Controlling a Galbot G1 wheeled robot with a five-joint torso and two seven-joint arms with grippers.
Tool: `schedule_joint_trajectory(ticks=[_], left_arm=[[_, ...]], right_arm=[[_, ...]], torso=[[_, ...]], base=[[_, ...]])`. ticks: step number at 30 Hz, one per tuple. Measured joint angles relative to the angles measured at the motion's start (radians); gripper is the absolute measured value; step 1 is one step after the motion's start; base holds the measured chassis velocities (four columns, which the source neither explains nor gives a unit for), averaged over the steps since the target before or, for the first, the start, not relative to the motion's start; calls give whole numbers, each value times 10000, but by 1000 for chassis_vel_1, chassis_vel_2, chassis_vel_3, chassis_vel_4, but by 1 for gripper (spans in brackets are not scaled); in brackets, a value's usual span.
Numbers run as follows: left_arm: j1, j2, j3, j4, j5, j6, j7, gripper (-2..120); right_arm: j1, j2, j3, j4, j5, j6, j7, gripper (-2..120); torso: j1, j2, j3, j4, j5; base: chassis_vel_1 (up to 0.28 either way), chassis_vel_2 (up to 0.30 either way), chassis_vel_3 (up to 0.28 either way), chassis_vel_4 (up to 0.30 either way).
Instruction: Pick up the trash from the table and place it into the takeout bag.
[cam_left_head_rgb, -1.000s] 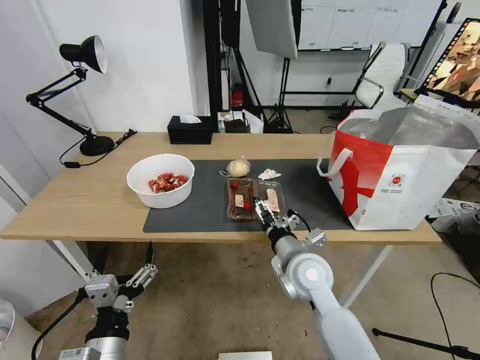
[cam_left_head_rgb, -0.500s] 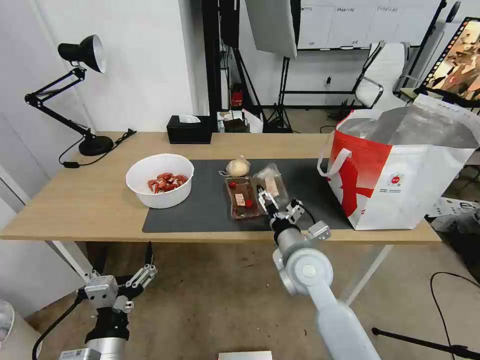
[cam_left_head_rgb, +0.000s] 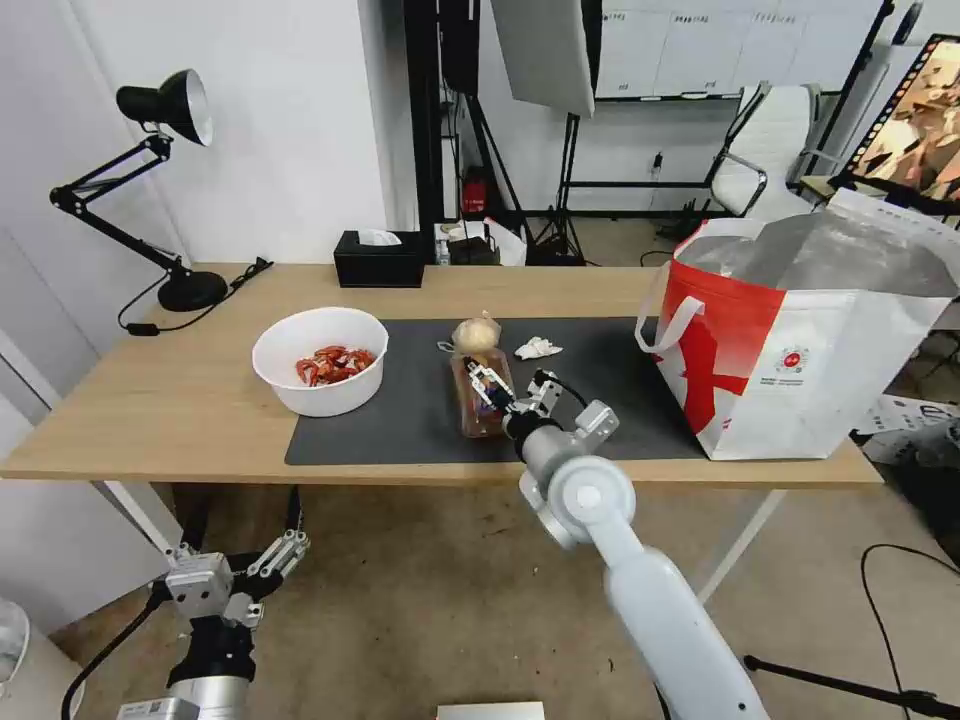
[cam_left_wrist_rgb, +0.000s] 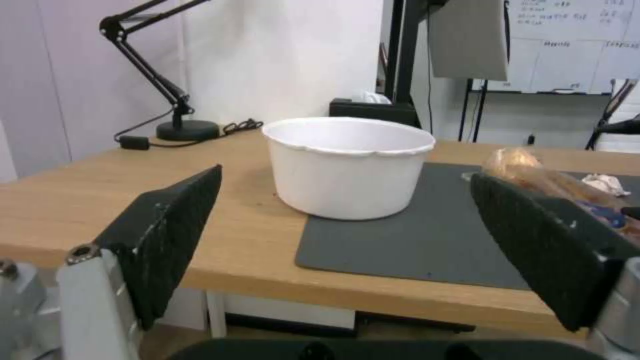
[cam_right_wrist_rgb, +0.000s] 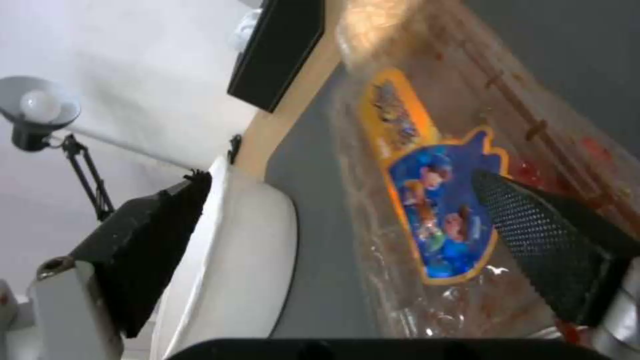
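Note:
The clear clamshell tray should stay folded shut when the robot lifts it, because the lid with the blue and orange sticker lies flat and close.
The clear clamshell tray lies folded shut on the dark mat of the table. My right gripper hovers just over it, open; in the right wrist view the tray's lid, with a blue and orange sticker, lies under the spread jaws. Behind the tray sits the tan lump in clear wrap, with the crumpled tissue to its right. The white bowl of red shells stands on the mat's left edge. The takeout bag stands open at the table's right end. My left gripper hangs open in front of the table's front edge.
A black tissue box sits at the table's back edge and a black desk lamp stands at the back left. Bare mat lies between the tray and the bag. Stands, a chair and cables fill the room behind.
The tray's right half has swung up and over onto the left half, so the tray went from lying open to folded shut. My right gripper moved left with it. The left arm stayed put.

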Motion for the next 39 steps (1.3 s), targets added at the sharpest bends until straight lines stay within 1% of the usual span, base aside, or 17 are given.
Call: schedule_joint_trajectory(ticks=[8,14,15,17,18,21,23,25,29,31,32,33,35,36,37,38,39], left_arm=[[-50,51,-8,18,-81,22,0,100],[-47,161,-59,-47,-204,56,1,100],[-43,192,-78,-77,-265,82,1,100],[-53,357,-158,-167,-458,221,1,100],[-53,357,-158,-167,-458,221,1,100],[-125,734,-189,-220,-929,428,-31,100],[-135,814,-170,-229,-1000,469,-75,100],[-192,1194,-101,-280,-1492,707,-255,100],[-209,1468,-160,-449,-2084,946,-417,100],[-217,1686,-343,-676,-2753,1202,-580,100],[-217,1686,-343,-676,-2753,1202,-580,100],[-276,1877,-409,-795,-3166,1380,-689,100],[-504,2398,-348,-883,-3957,1725,-864,100],[-504,2398,-348,-883,-3957,1725,-864,100],[-617,2783,-256,-887,-4429,1894,-955,100],[-718,3207,-178,-883,-4899,1994,-1053,100],[-718,3207,-178,-883,-4899,1994,-1053,100]], right_arm=[[141,-119,-11,155,319,6,42,100],[452,-323,-196,291,343,10,-260,87],[590,-414,-270,291,221,11,-385,78],[1273,-796,-653,43,-631,-59,-894,68],[1273,-796,-653,43,-631,-59,-894,68],[2585,-1545,-1603,-1005,-3375,-269,-2545,53],[2793,-1671,-1760,-1198,-3811,-321,-2856,50],[3651,-2109,-2455,-1973,-5160,-601,-3933,40],[4326,-2223,-3031,-2691,-5902,-898,-4673,31],[4855,-2112,-3521,-3364,-6428,-1270,-5211,19],[4855,-2112,-3521,-3364,-6428,-1270,-5211,19],[5067,-1993,-3706,-3699,-6814,-1514,-5500,14],[5175,-1920,-3833,-3974,-7368,-1838,-5669,5],[5175,-1920,-3833,-3974,-7368,-1838,-5669,5],[5177,-1926,-3860,-4061,-7658,-1939,-5681,0],[5169,-1954,-3861,-4083,-7846,-1983,-5665,0],[5169,-1954,-3861,-4083,-7846,-1983,-5665,0]], torso=[[0,0,1,1,1],[-1,0,1,0,1],[-1,-1,1,1,1],[-1,-1,1,0,2],[-1,-1,1,0,2],[0,-1,2,3,2],[0,-1,2,3,1],[0,-1,2,0,0],[0,-1,2,-1,1],[0,-1,2,1,1],[0,-1,2,1,1],[0,-1,3,8,1],[0,-1,2,5,-1],[0,-1,2,5,-1],[0,-1,2,1,-1],[1,-1,2,1,0],[1,-1,2,1,0]], base=[[0,0,0,0],[0,0,0,0],[0,0,0,0],[0,0,0,0],[0,0,0,0],[0,0,0,0],[0,0,0,0],[0,0,0,0],[0,0,0,0],[0,0,0,0],[0,0,0,0],[0,0,0,0],[0,0,0,0],[0,0,0,0],[0,0,0,0],[0,0,0,0],[0,0,0,0]])
